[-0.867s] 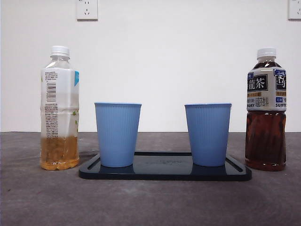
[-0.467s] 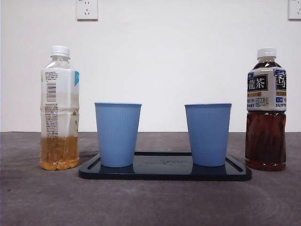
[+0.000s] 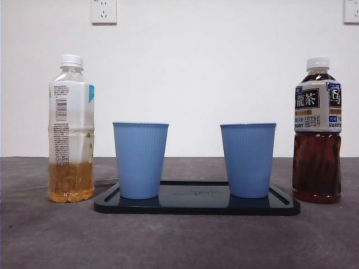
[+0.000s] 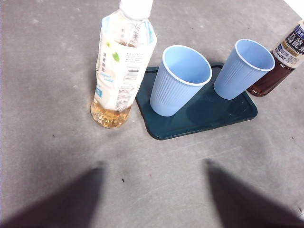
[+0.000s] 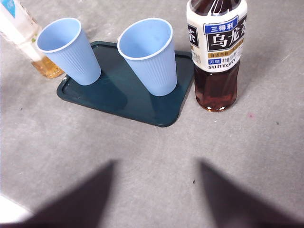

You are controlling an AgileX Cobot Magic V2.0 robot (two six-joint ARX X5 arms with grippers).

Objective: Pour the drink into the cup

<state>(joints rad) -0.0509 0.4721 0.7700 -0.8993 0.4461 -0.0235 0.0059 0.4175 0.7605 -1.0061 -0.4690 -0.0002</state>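
The dark tea bottle is shut by a white cap, so I expect the tea to stay in the bottle when I tilt it over the cup.
A clear bottle with a white cap, holding a little pale amber tea, stands left of a dark tray. Two empty blue ribbed cups stand upright on the tray. A capped bottle of dark oolong tea stands right of it. My left gripper is open and empty, back from the pale bottle and the nearer cup. My right gripper is open and empty, back from the dark bottle and its nearer cup. Neither arm shows in the front view.
The grey table runs to a white wall with two sockets high up. Both bottles stand off the tray, close to its ends.
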